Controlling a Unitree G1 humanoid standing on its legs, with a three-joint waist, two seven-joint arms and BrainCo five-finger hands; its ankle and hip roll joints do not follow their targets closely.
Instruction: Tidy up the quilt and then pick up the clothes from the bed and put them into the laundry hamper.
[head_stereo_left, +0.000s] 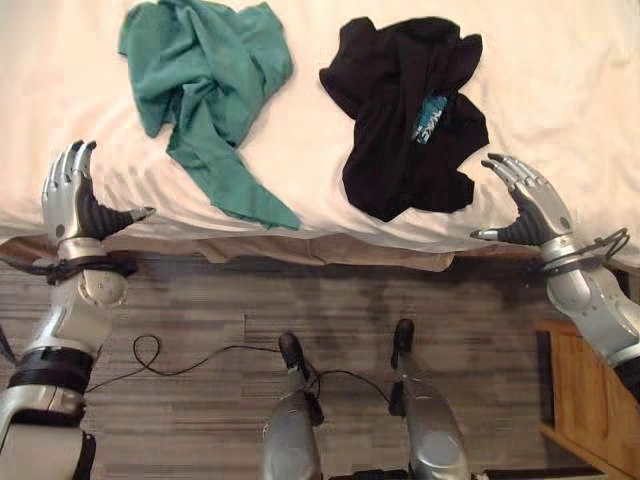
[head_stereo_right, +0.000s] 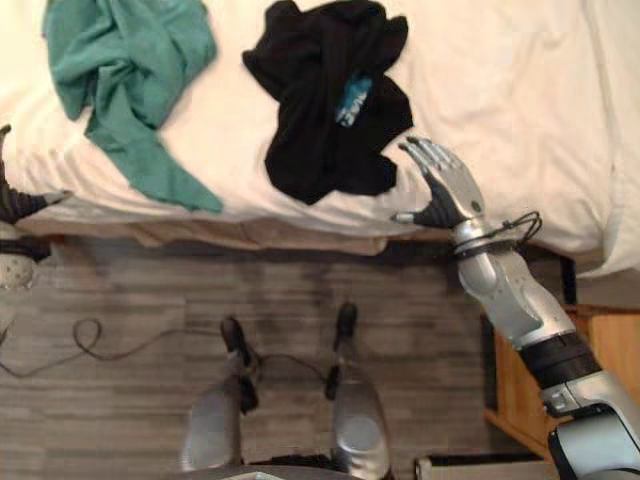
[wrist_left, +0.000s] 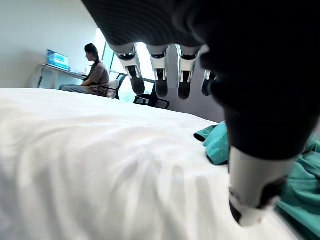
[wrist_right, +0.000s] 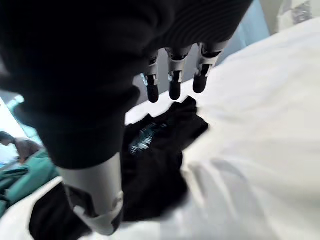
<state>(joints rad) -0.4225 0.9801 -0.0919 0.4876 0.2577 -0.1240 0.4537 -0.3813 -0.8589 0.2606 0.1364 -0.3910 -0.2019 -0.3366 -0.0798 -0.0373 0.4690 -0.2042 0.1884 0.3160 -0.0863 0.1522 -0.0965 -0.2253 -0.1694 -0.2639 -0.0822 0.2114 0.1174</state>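
Observation:
My gripper will carry the teal garment (head_stereo_left: 208, 75), which will stay bunched with loose parts drooping, since it lies crumpled with a limp trailing end (head_stereo_left: 240, 188).
A white quilt (head_stereo_left: 560, 60) covers the bed. On it lie a crumpled teal garment (head_stereo_left: 205, 90) at the left and a black garment (head_stereo_left: 410, 120) with a small teal print at the middle. My left hand (head_stereo_left: 70, 195) hovers open at the bed's near edge, left of the teal garment (wrist_left: 300, 190). At the near edge too, my right hand (head_stereo_left: 530, 205) is held open just right of the black garment (wrist_right: 150, 165). Neither hand holds anything.
Below the bed's near edge lies grey wood-look floor (head_stereo_left: 200, 330). A wooden piece of furniture (head_stereo_left: 585, 400) stands at the lower right. A person (wrist_left: 95, 75) sits at a desk far across the room.

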